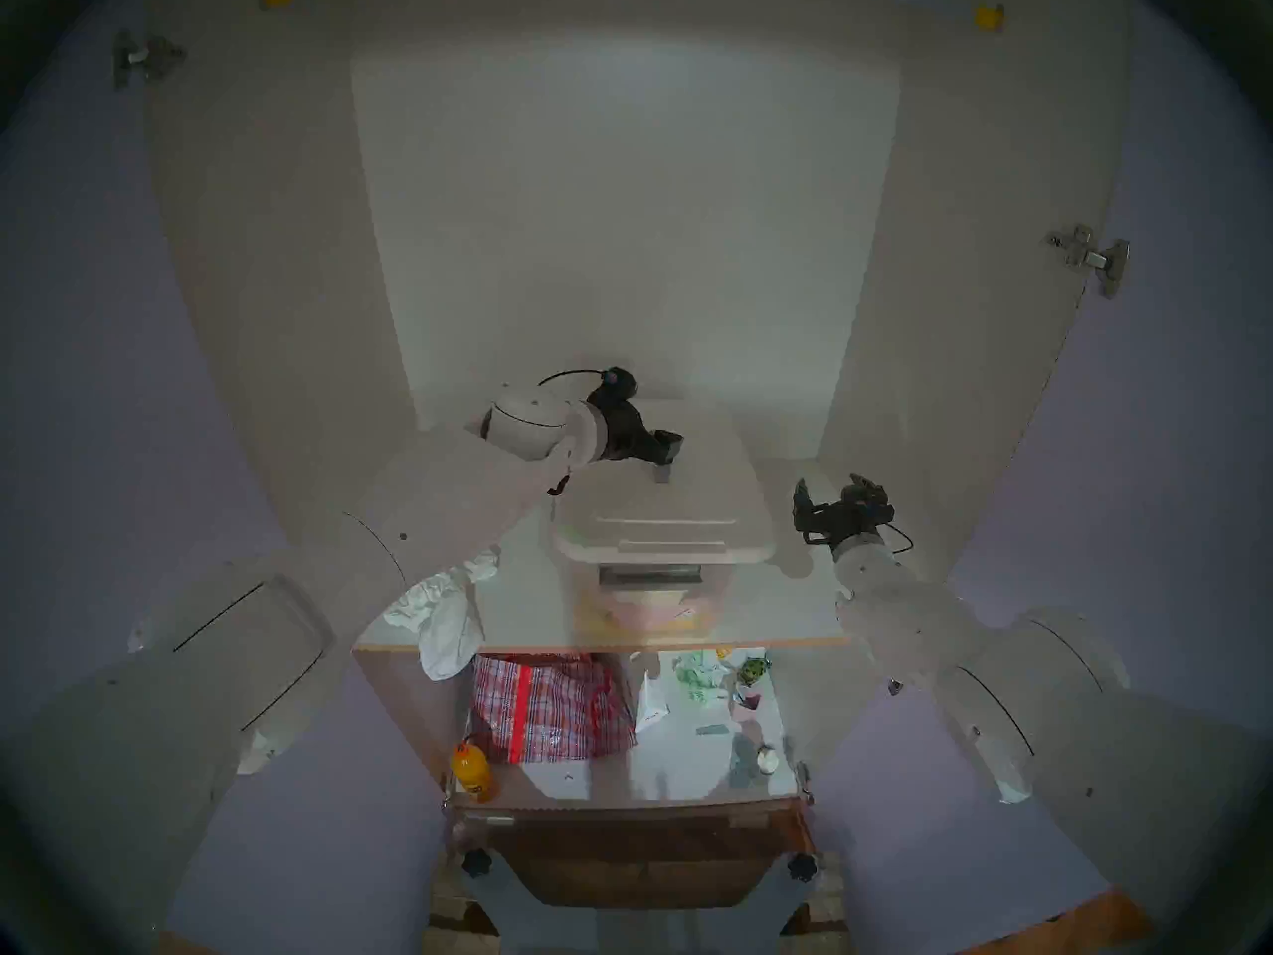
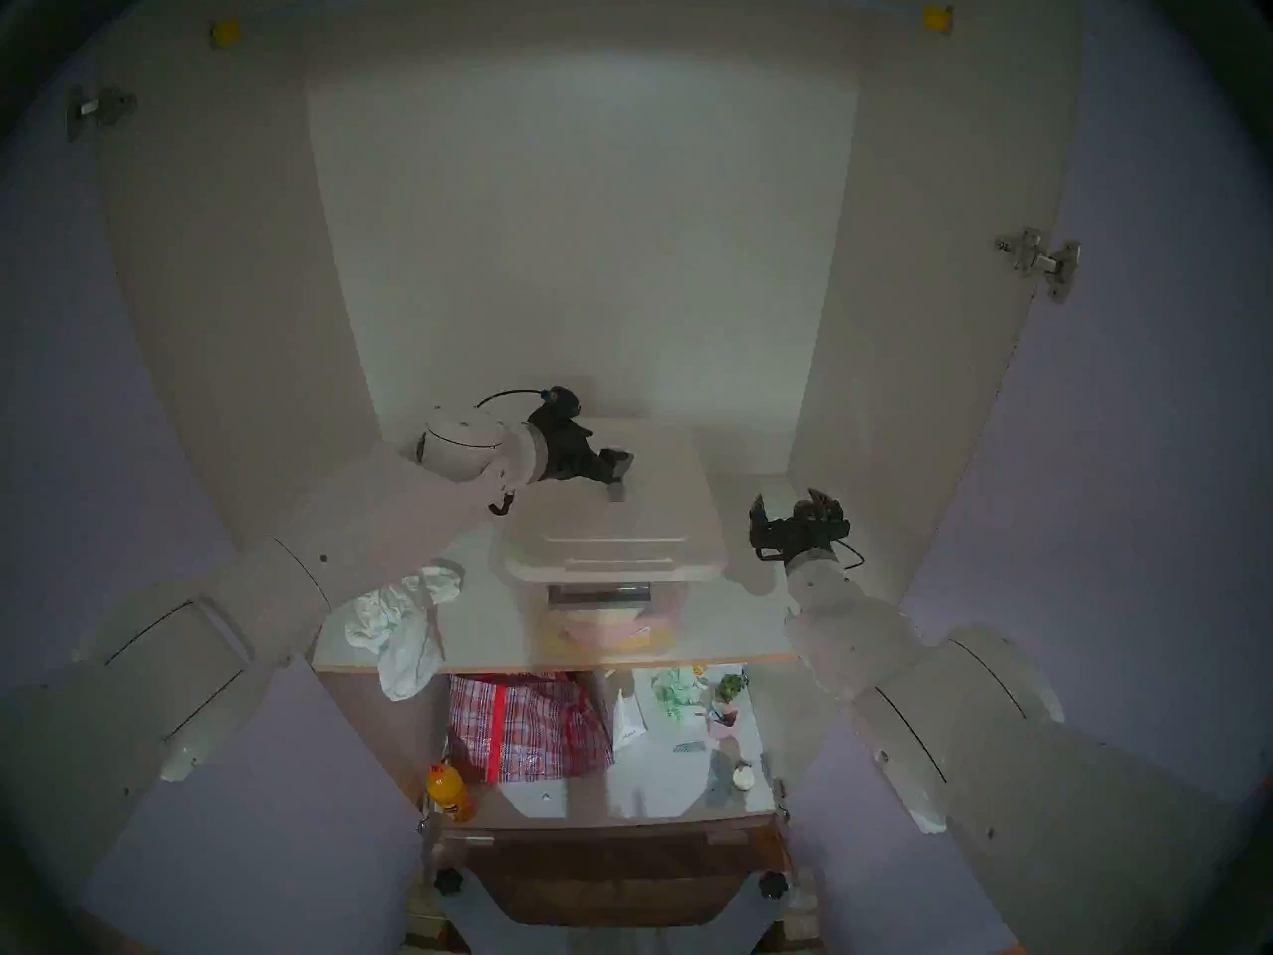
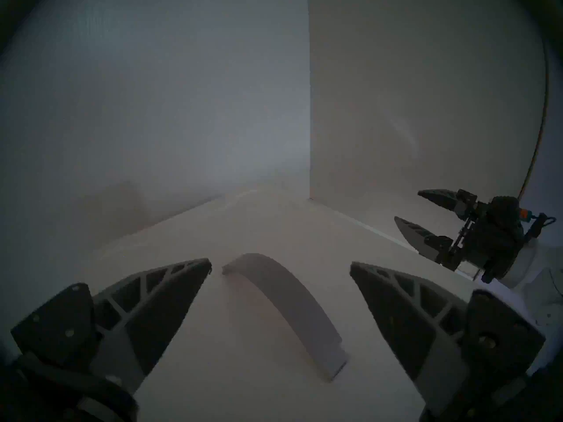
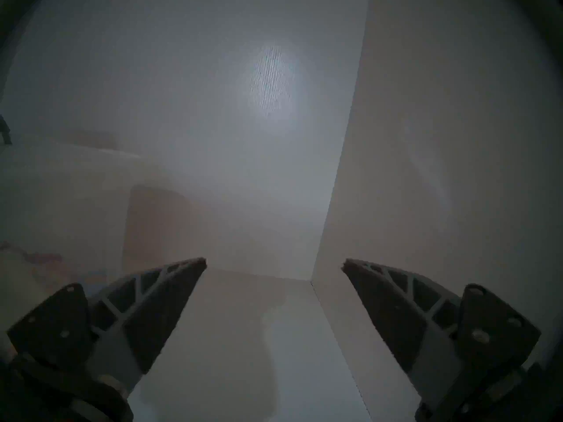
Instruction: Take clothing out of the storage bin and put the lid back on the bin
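I expect the clear storage bin (image 1: 654, 596) to slide along when I pull the grey handle sideways, because the white lid's rim (image 1: 663, 550) sits down over the bin.
The white lid (image 1: 678, 512) lies on top of the clear storage bin (image 1: 585, 588), which stands on the upper cabinet shelf. My left gripper (image 1: 665, 455) hovers open over the lid's centre. In the left wrist view its fingers (image 3: 170, 302) straddle the grey handle strip (image 3: 289, 305) without touching it. The white wrinkled clothing (image 1: 441, 609) lies on the shelf left of the bin, partly under my left arm, one end hanging over the front edge. My right gripper (image 1: 826, 485) stands open and empty to the right of the bin, near the cabinet's right wall (image 4: 441, 168).
Pale yellow and pink cloth (image 1: 640, 612) shows through the bin's front. On the lower shelf sit a red-checked bag (image 1: 551, 705), an orange bottle (image 1: 472, 771) and small items (image 1: 723, 685). Cabinet walls close in the shelf at the back and on both sides.
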